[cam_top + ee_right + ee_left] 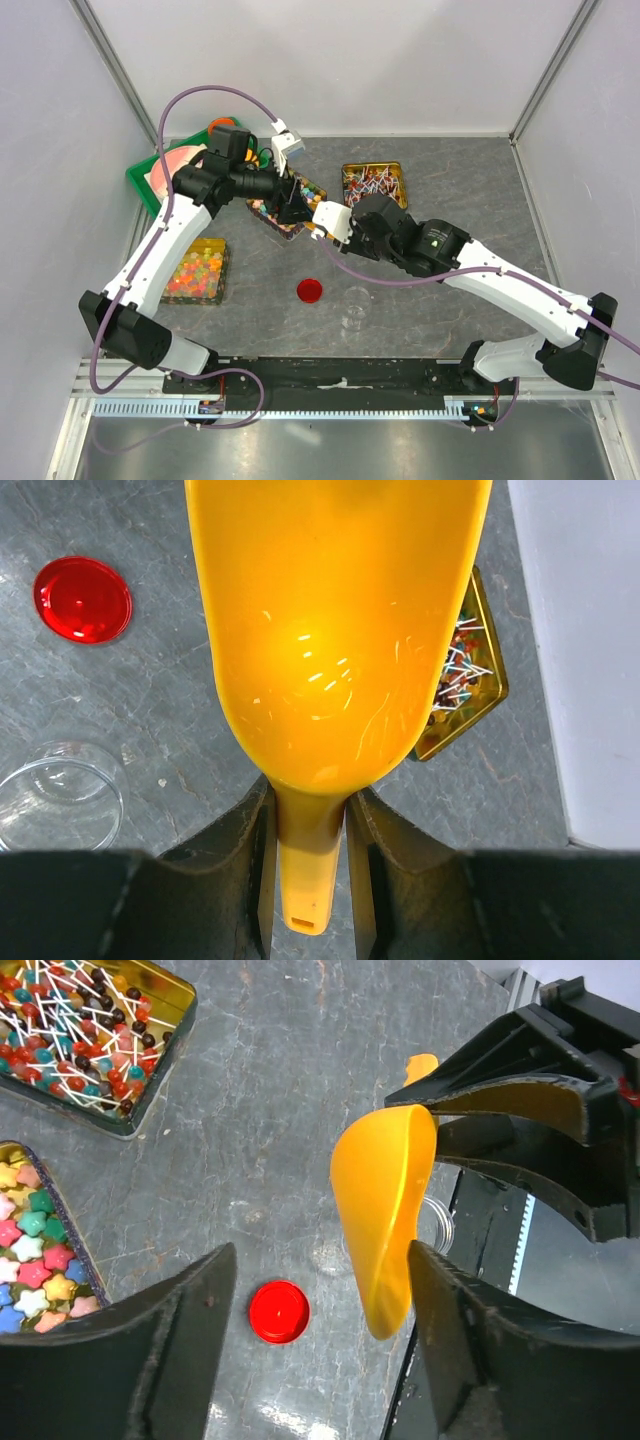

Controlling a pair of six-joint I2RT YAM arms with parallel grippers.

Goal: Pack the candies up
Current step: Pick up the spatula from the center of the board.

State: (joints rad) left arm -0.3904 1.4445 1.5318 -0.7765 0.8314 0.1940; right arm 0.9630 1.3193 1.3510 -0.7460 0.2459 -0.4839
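My right gripper has the yellow scoop's bowl (335, 630) tipping back over it, so my left gripper should hold the bowl while my right gripper takes the scoop's handle (308, 882) again, straighter.
The candies (35, 1265), small pastel stars, fill a dark tin (311, 189) at the table's middle back. That tin is half hidden under my left gripper in the top view. My right gripper (310, 810) is shut on the handle of a yellow scoop (335, 630), whose bowl looks empty. My left gripper (322, 1260) hangs open above the table, and the scoop (385, 1215) has its tip between the left fingers, close to the right-hand one (480, 1330). Both grippers meet beside the candy tin (300, 215).
A red lid (310, 290) lies on the grey table beside a clear jar (354, 308). A gold tin of lollipops (374, 183) sits at the back right. A tin of gummy pieces (195, 270) is at the left, with a green tray (150, 175) behind it.
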